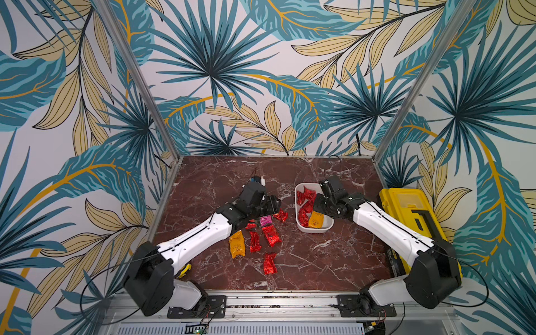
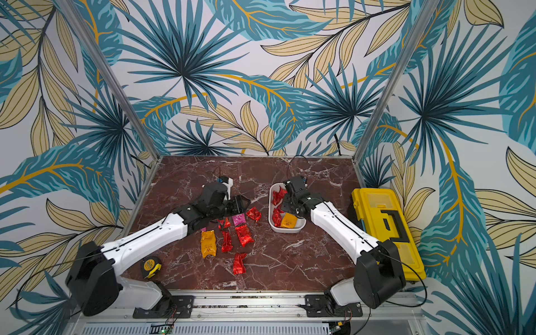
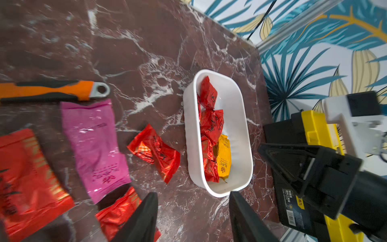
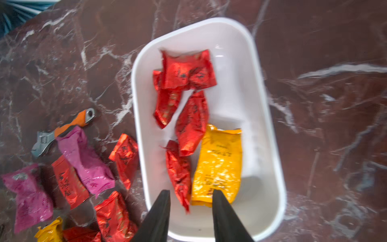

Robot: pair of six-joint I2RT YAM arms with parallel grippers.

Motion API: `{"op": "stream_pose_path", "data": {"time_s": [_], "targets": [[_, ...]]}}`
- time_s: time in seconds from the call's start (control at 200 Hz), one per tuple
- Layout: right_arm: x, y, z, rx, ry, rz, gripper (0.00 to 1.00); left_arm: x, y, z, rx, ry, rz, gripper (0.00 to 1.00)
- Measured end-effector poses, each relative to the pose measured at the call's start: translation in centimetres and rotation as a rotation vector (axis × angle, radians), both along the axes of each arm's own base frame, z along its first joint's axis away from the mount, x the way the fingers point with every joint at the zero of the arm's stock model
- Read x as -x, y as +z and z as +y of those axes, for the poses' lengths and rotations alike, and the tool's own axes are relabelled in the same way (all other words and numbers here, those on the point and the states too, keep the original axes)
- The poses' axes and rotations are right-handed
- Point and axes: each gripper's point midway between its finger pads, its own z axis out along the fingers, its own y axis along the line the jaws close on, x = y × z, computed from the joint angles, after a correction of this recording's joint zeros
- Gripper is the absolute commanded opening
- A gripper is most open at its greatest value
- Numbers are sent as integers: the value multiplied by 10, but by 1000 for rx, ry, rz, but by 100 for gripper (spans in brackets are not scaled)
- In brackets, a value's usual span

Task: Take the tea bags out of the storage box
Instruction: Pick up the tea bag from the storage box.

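The robot's right gripper is in the way of the storage box [image 1: 313,192], so the right gripper should move back first, and then the left gripper should take the red tea bag [image 1: 303,218] next to the orange one.
The white storage box [image 1: 314,229] stands right of the table's middle and holds several red tea bags [image 4: 191,123] and an orange one [image 4: 217,165]. More tea bags lie loose on the marble left of it: red ones [image 1: 271,235], an orange one [image 1: 237,244] and two magenta ones [image 3: 94,146]. My right gripper [image 4: 191,191] hangs open over the near end of the storage box [image 4: 236,94], its tips well above the bags, gripping nothing. My left gripper [image 3: 193,193] is open over bare marble between the loose bags and the storage box [image 3: 189,125].
A large yellow toolbox [image 1: 412,214] lies along the right edge under my right arm. An orange-handled wrench [image 3: 52,92] rests beside a magenta bag. A tape measure [image 2: 150,265] sits at the front left. Patterned walls and metal posts enclose the table.
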Motion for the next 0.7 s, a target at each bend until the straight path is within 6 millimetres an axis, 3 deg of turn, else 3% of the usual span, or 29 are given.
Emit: {"op": "stream_pose_path", "data": {"time_s": [0.155, 0.345, 0.481, 0.696], "targets": [[8, -12, -41, 16, -71, 35, 40, -4, -15, -62, -78, -81, 19, 60], [14, -25, -62, 5, -97, 78, 40, -7, -34, -104, -183, -106, 29, 59], [20, -26, -69, -15, -108, 77, 40, -12, -54, -116, -281, -74, 58, 58], [29, -29, -74, -43, -118, 76, 40, -8, -93, -112, -424, -38, 126, 57]]}}
